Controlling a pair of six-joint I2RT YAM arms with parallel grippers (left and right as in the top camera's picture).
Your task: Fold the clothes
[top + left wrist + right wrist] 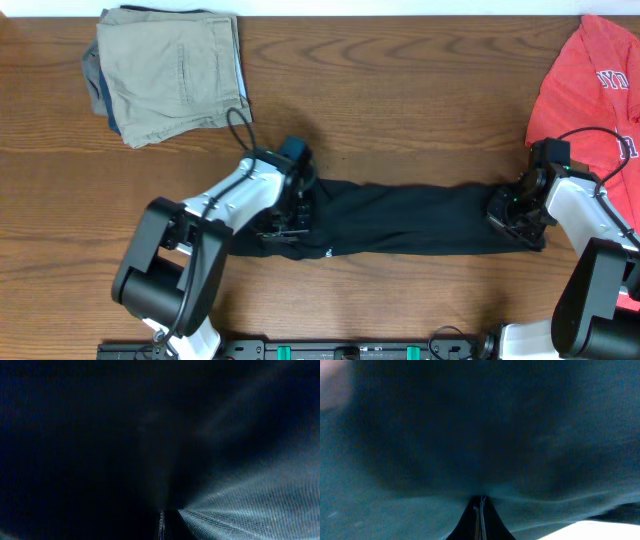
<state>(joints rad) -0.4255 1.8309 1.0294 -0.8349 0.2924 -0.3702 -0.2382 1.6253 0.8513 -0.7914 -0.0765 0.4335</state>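
Note:
The black garment's end (pixel 535 243) under my shut right gripper is near the red tee. Both grippers should slide the garment over toward the pile's side first, then fold it.
A black garment (pixel 410 222) lies stretched in a long band across the table's middle, with a small white mark (pixel 328 251) near its front left. My left gripper (pixel 290 215) is shut on its left end and my right gripper (pixel 515 215) is shut on its right end. Dark woven fabric (pixel 240 505) fills the left wrist view, pinched between the closed jaws at the bottom. In the right wrist view the black cloth (pixel 480 435) bunches into the closed jaws in the same way. A red tee (pixel 590 85) with white lettering lies at the back right.
A folded pile topped by khaki shorts (pixel 170 75) sits at the back left. Bare brown wooden table (pixel 400 100) shows between the pile and the red tee. The arms' bases (pixel 360 350) stand along the front edge.

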